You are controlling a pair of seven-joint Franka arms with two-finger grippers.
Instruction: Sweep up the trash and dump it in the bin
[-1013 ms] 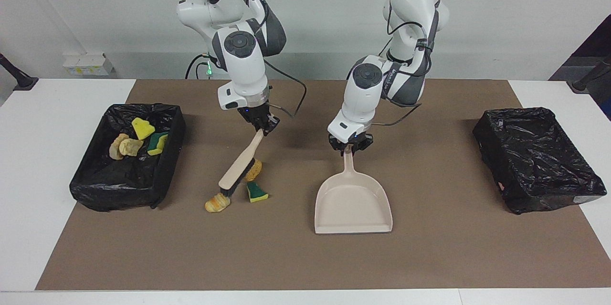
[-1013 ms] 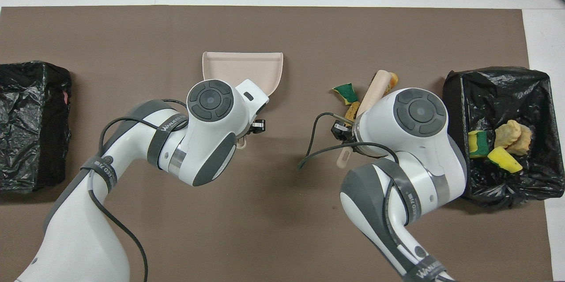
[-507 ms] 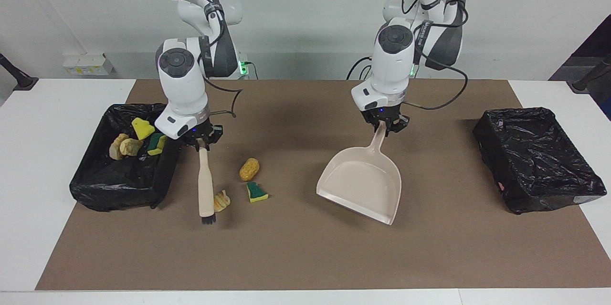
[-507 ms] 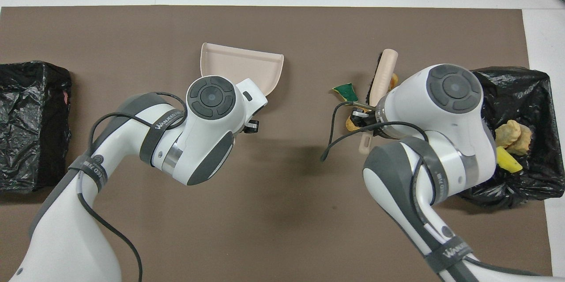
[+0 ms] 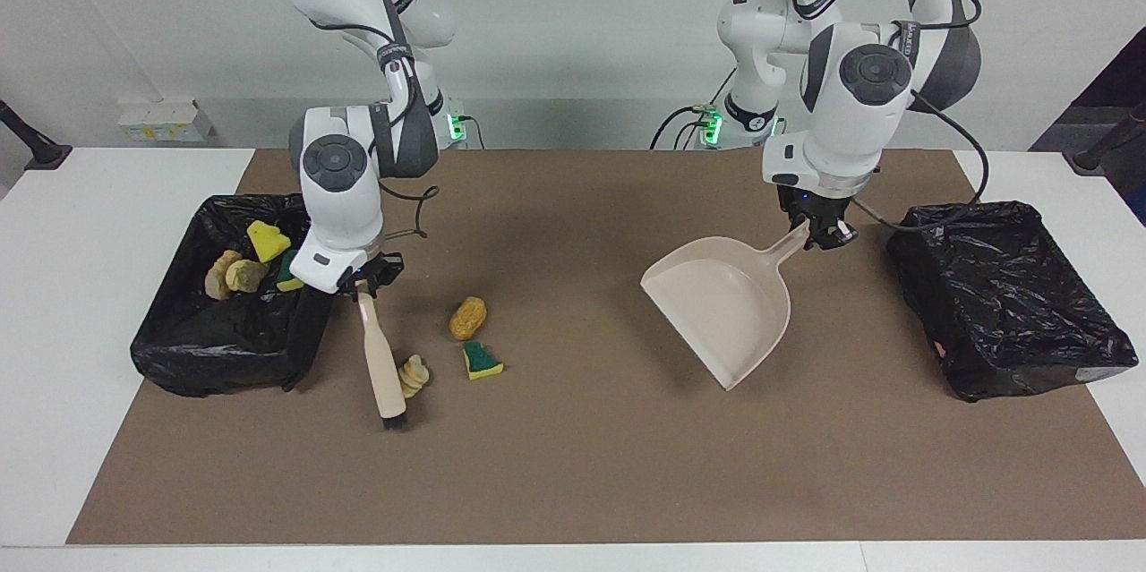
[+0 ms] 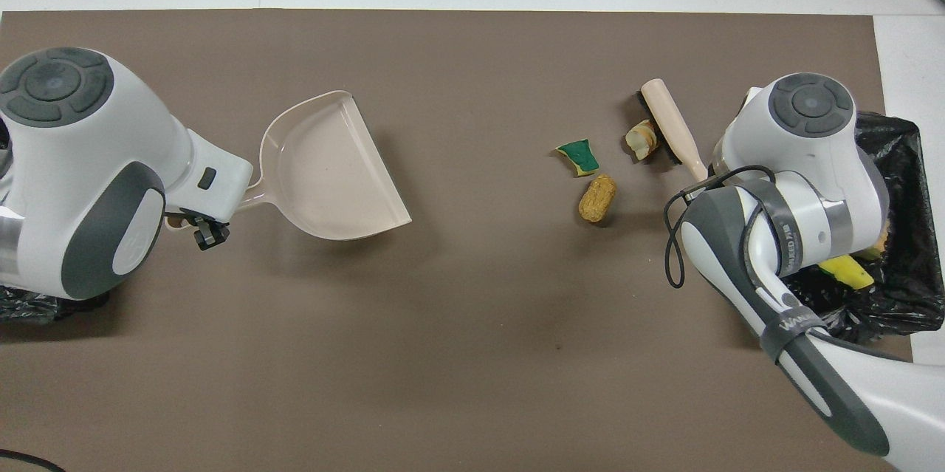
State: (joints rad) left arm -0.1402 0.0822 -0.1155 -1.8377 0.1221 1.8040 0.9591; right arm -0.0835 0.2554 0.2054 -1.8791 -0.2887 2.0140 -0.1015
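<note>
The brush sits behind the pale lump (image 6: 641, 139) on the filled bin's side. Next, my right gripper turns back and sweeps the trash toward the empty dustpan (image 6: 334, 172).
Three pieces of trash lie on the brown mat: a tan lump (image 5: 468, 318) (image 6: 596, 198), a green-and-yellow sponge piece (image 5: 482, 361) (image 6: 579, 156) and a pale lump (image 5: 414, 375) (image 6: 641, 139). My right gripper (image 5: 363, 277) is shut on the handle of a beige brush (image 5: 380, 366) (image 6: 668, 128). The brush's bristles point down at the mat, right beside the pale lump. My left gripper (image 5: 819, 232) (image 6: 193, 228) is shut on the handle of the beige dustpan (image 5: 725, 312) (image 6: 328, 169). The pan is empty and tilted over the mat. Several scraps (image 5: 242, 263) lie in the black-lined bin (image 5: 215, 348) (image 6: 897, 184) at the right arm's end.
A second black-lined bin (image 5: 1003, 294) stands at the left arm's end of the table, just beside the left gripper. The brown mat (image 5: 573, 482) covers the working area, with white table around it. The right arm's wrist hides part of the filled bin in the overhead view.
The left arm swung the dustpan away from the mat's middle toward the bin at its own end and turned it. The right arm drew the brush toward the filled bin, shifting the pale lump slightly.
</note>
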